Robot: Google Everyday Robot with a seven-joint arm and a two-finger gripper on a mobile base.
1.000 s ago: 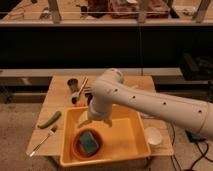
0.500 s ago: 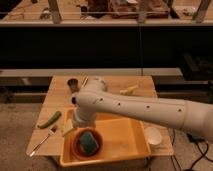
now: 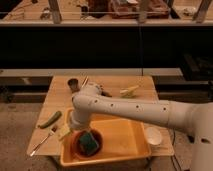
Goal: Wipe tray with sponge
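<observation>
The teal-green sponge (image 3: 88,140) should come loose when I lift it and leave the orange-red bowl behind, empty, because the bowl's rim (image 3: 99,150) stands clear around the sponge.
The yellow-orange tray (image 3: 125,145) sits at the front of the wooden table. Inside its left end stands a round orange-red bowl (image 3: 76,148) with the teal-green sponge (image 3: 89,142) lying in it. My white arm reaches in from the right and bends down over the tray's left wall. The gripper (image 3: 68,130) hangs at that left rim, just left of the sponge and slightly above it. It is open and holds nothing. The arm hides the tray's back left corner.
A long green vegetable (image 3: 50,119) and a fork (image 3: 41,141) lie on the table (image 3: 60,100) left of the tray. A dark cup (image 3: 73,83) and a yellow item (image 3: 129,90) sit at the back. A white bowl (image 3: 153,135) stands right of the tray.
The arm has swung left and down, bringing the wrist and gripper from above the tray's middle to its left rim. The sponge and bowl have stayed in place.
</observation>
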